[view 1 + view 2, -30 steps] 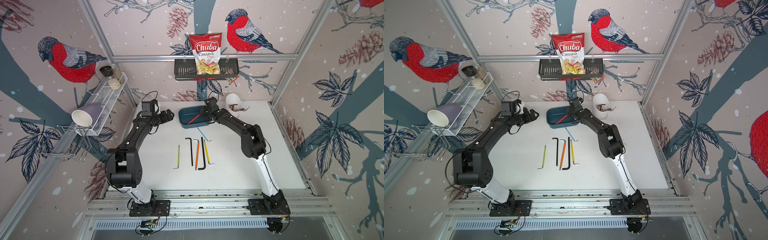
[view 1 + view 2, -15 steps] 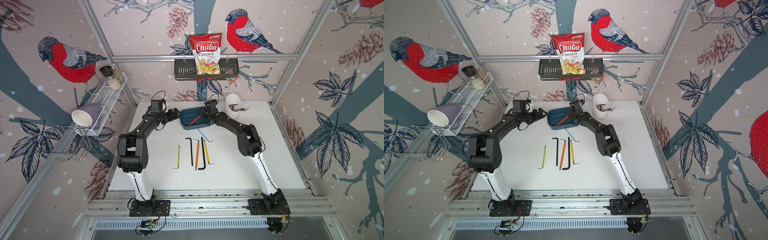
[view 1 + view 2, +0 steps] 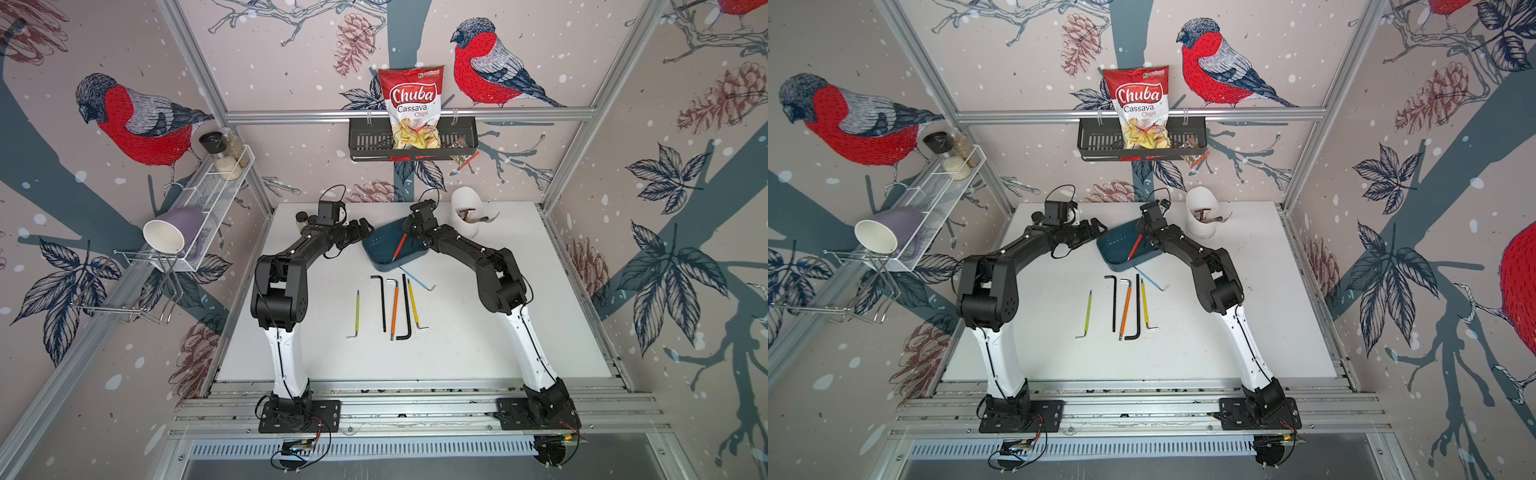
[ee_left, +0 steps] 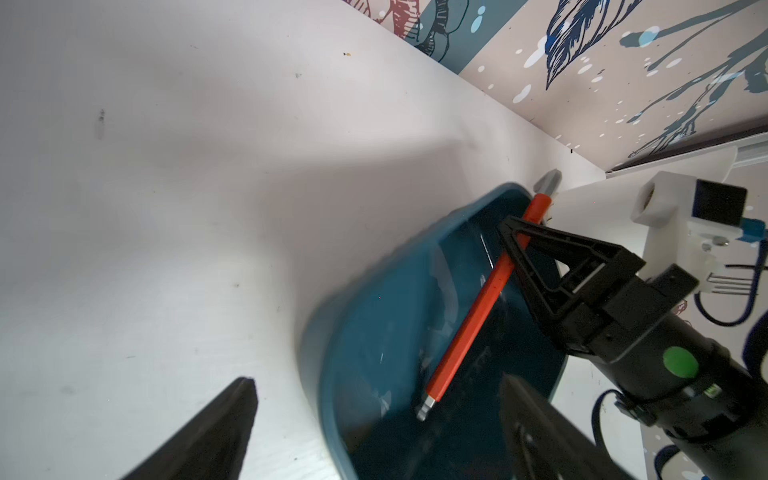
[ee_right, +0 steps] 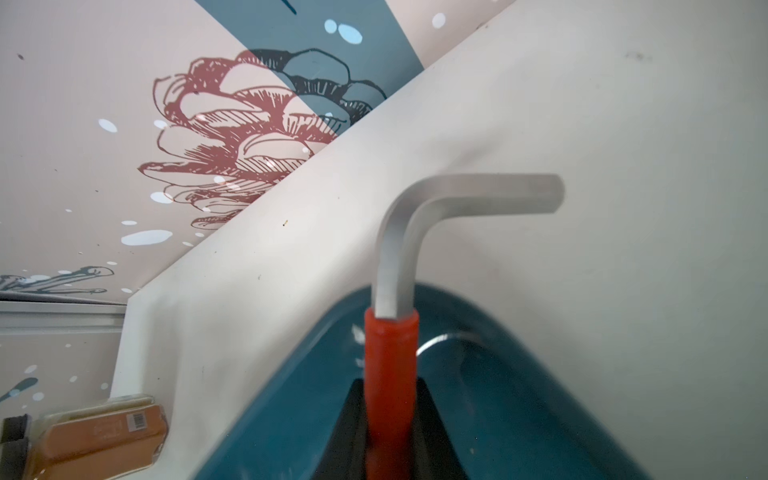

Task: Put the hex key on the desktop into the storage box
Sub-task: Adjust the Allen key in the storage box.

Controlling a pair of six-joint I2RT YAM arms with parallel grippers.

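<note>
Next, my right gripper pulls the red hex key toward the front and lowers it fully inside the box (image 3: 387, 241), because the red hex key's bent end (image 5: 472, 194) sticks out past the storage box's back rim.
The teal storage box (image 3: 380, 253) (image 3: 1113, 253) lies askew at the back of the white desktop (image 3: 478, 332). A red-sleeved hex key (image 3: 400, 246) (image 3: 1133, 248) slants across the box, and my right gripper (image 3: 409, 230) (image 5: 390, 386) is shut on its sleeve. Its bent metal end (image 5: 415, 208) sticks out past the rim, and its straight tip (image 4: 424, 409) points down into the box. My left gripper (image 3: 365, 228) (image 4: 378, 384) is open, straddling the box's left rim (image 4: 328, 365). Several more hex keys lie in a row on the desktop: green (image 3: 356, 311), black (image 3: 382, 303), orange (image 3: 394, 307), yellow (image 3: 412, 303), light blue (image 3: 417, 280).
A white cup (image 3: 467, 212) stands just right of the box. A small bottle (image 3: 301, 218) sits at the back left, near my left arm. A black wall basket (image 3: 365, 143) with a chips bag hangs above. A wire shelf (image 3: 216, 195) with a mug lines the left wall.
My left arm swung right until its open jaws reached the box's left end. My right jaws stayed shut on the red hex key. The box has turned askew.
</note>
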